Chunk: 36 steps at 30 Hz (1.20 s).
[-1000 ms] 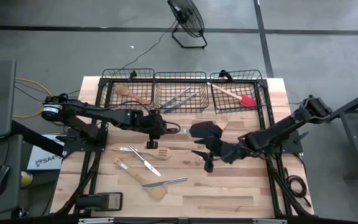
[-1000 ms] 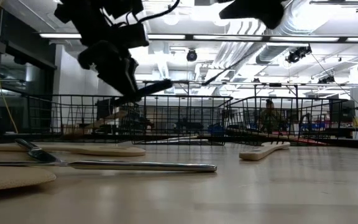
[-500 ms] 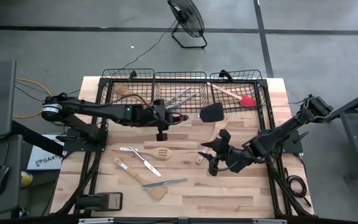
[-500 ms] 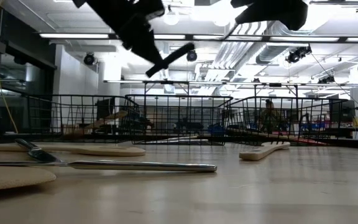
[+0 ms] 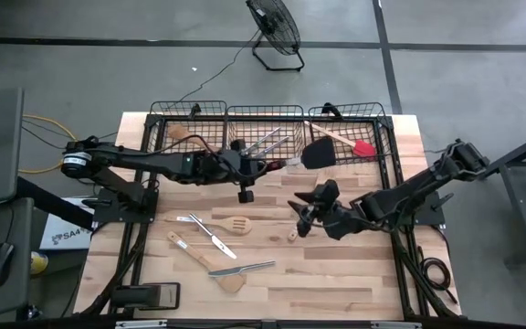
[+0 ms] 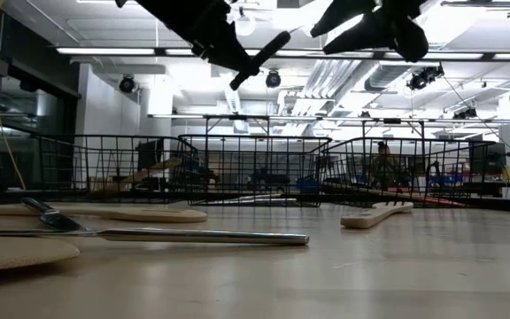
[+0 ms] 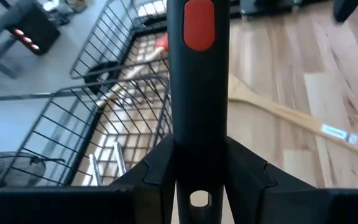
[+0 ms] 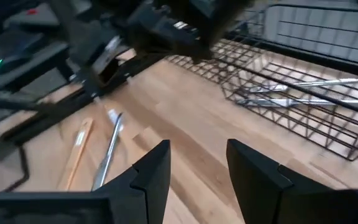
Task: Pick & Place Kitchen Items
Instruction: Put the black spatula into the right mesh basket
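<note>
The basket with the red-headed spatula (image 5: pixel 347 139) lies beyond my left gripper's easy reach, so next my right gripper takes the turner's handle near its head.
My left gripper (image 5: pixel 256 169) is shut on a black turner (image 5: pixel 299 161) with a red patch on its handle. The turner's head (image 5: pixel 316 154) hangs over the near rims of the middle basket (image 5: pixel 265 111) and the right basket (image 5: pixel 386 137). My right gripper (image 5: pixel 301 217) hovers open over the table's middle, nothing between its fingers (image 8: pixel 154 168). Wooden spatulas (image 5: pixel 236 224) and metal knives (image 5: pixel 210 235) lie flat on the table near the front left. My left gripper pinches the turner's black handle (image 7: pixel 197 149) between its two fingers (image 7: pixel 160 171), near the free end with the hanging hole (image 7: pixel 197 199). The fingers come from the table's left and lie along the handle. The turner sticks out past them, lifted clear of the table.
Three black wire baskets stand along the far edge: the left one (image 5: pixel 158 137) holds a wooden spoon, the middle one metal utensils (image 5: pixel 265 142), the right one a red-headed spatula (image 5: pixel 350 142). A wooden spatula (image 6: pixel 374 213) lies between the grippers.
My left gripper has risen and gone toward the far edge with the turner, whose head has swung from over the table's middle up to the baskets' near rims. My right gripper has rolled about its own axis and shifted slightly toward the far edge.
</note>
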Motion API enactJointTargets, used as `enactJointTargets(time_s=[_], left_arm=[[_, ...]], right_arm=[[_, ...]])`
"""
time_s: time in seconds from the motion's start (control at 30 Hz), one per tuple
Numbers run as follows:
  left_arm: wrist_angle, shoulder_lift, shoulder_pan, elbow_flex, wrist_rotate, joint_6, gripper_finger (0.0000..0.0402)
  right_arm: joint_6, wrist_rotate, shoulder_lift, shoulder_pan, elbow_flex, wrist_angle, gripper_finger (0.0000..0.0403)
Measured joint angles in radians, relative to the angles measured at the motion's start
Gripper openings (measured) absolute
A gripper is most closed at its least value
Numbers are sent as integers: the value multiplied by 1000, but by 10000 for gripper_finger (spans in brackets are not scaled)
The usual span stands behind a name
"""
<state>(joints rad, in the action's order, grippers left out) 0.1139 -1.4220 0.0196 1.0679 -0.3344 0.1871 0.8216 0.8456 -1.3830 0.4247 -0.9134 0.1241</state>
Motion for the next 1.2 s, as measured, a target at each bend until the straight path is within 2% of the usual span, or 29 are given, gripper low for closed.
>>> enactJointTargets(time_s=[0.07,0.23,0.33,0.43,0.63,0.73,0.97,1.2], left_arm=[[-21,0,0,0,-20,0,98],[-57,0,0,0,-69,-8,98],[-67,-5,0,0,-77,-8,97],[-62,-10,0,0,-77,-8,97],[-66,-36,0,1,-77,-8,97],[-43,-38,0,0,-77,-8,97],[2,-37,1,0,-88,29,97],[79,-37,1,4,-89,71,97]], right_arm=[[40,26,0,-17,0,1,148],[176,218,-27,-36,0,-24,148],[168,282,-69,-34,0,-94,148],[141,302,-120,-40,0,-191,148],[43,305,-193,-72,0,-357,149],[-55,250,-193,-89,-1,-405,159],[-393,47,-186,-72,-1,-470,196],[-727,50,-131,-15,0,-573,200]])
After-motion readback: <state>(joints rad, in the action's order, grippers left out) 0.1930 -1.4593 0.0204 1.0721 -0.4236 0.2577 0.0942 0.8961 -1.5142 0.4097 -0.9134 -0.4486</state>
